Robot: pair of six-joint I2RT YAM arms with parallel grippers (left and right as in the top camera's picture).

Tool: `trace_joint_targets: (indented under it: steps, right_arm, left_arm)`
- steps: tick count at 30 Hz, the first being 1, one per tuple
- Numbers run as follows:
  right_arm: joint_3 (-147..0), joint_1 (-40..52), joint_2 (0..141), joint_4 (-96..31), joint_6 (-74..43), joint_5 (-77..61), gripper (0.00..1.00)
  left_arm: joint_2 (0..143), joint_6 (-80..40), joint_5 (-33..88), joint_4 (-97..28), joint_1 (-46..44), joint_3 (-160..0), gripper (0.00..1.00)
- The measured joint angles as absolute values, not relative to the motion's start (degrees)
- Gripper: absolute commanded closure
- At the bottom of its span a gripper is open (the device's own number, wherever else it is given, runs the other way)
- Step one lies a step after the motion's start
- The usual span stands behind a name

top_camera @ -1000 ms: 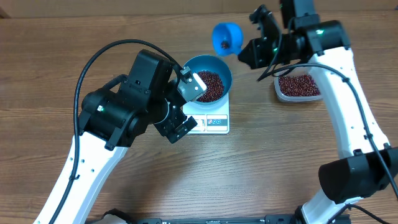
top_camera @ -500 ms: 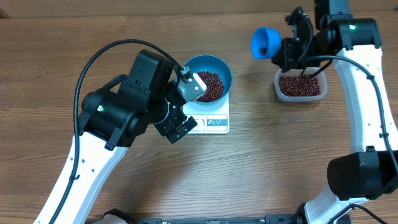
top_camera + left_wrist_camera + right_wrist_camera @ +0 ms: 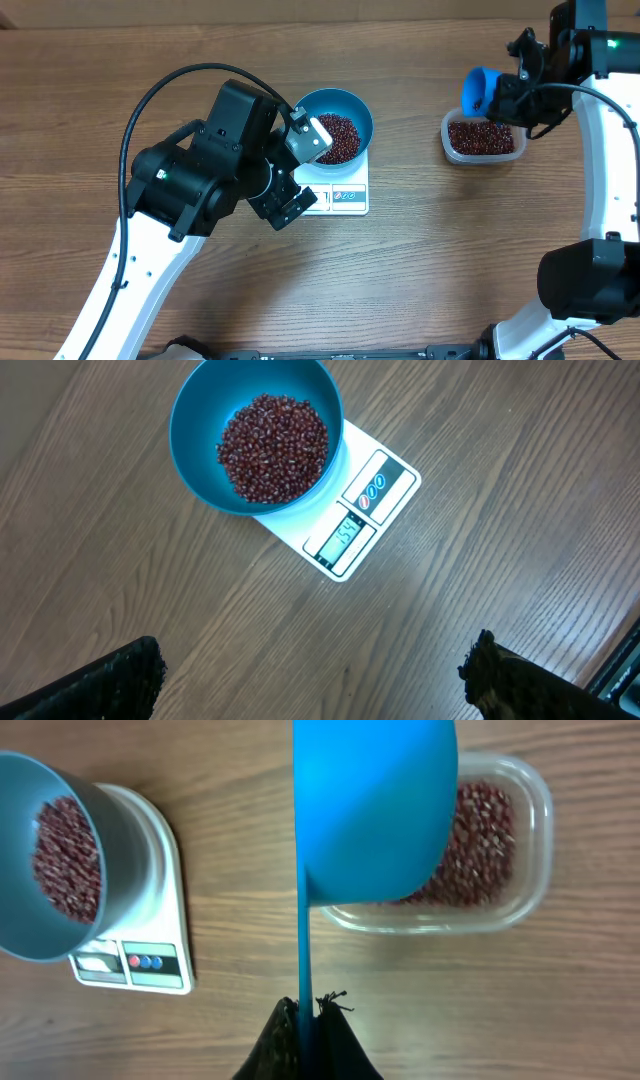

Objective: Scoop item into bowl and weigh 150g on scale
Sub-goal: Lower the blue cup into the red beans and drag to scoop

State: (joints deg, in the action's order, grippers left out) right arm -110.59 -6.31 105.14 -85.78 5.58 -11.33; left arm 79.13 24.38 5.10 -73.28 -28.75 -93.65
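The scale's display [image 3: 343, 536] shows more than 150g, so my right gripper needs to leave the tub and put the blue scoop into the bowl [image 3: 338, 138] to get some beans out.
The blue bowl [image 3: 356, 103] stands on the white scale [image 3: 346, 197] and holds a heap of red-brown beans [image 3: 338, 137]. My left gripper [image 3: 302, 172] hangs open just left of the scale, one finger near the bowl's rim, nothing between its fingers. From the left wrist, bowl [image 3: 195, 420], beans [image 3: 272, 448] and scale [image 3: 385, 478] lie ahead of that open gripper [image 3: 315, 670]. My right gripper [image 3: 310, 1005] is shut on the handle of a blue scoop [image 3: 375, 810], held over the left end of the clear tub [image 3: 535, 840]. The scoop's inside faces away.
The clear tub [image 3: 447, 131] of beans sits on the wooden table at the right, about a hand's width from the scale. The left arm's black body and cable [image 3: 160, 90] loom over the table's left half. The right arm [image 3: 605, 150] runs along the right edge.
My right gripper has carried the scoop to the right, from beside the bowl to over the tub's left end. The left arm, bowl and scale have not moved.
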Motion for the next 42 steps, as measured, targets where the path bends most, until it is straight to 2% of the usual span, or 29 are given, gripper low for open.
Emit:
trace_joint_targets:
  steps: [19, 26, 32, 42]
  right_arm:
    - [-110.59, -5.91, 105.16, -89.71, 2.04, 6.20, 0.96]
    - [-110.59, -1.21, 105.16, -89.84, 0.82, 13.30, 0.96]
    - [-110.59, 2.31, 105.14, -89.91, 0.56, 15.70, 0.96]
    - [-110.59, 2.72, 105.16, -91.00, -0.03, 18.09, 0.96]
  left_arm:
    - [79.13, 24.38, 5.10, -73.28, -28.75, -93.65, 0.00]
    - [79.13, 24.38, 5.10, -73.28, -28.75, -93.65, 0.01]
    - [79.13, 24.38, 5.10, -73.28, -28.75, -93.65, 0.00]
    - [79.13, 24.38, 5.10, -73.28, -28.75, -93.65, 0.00]
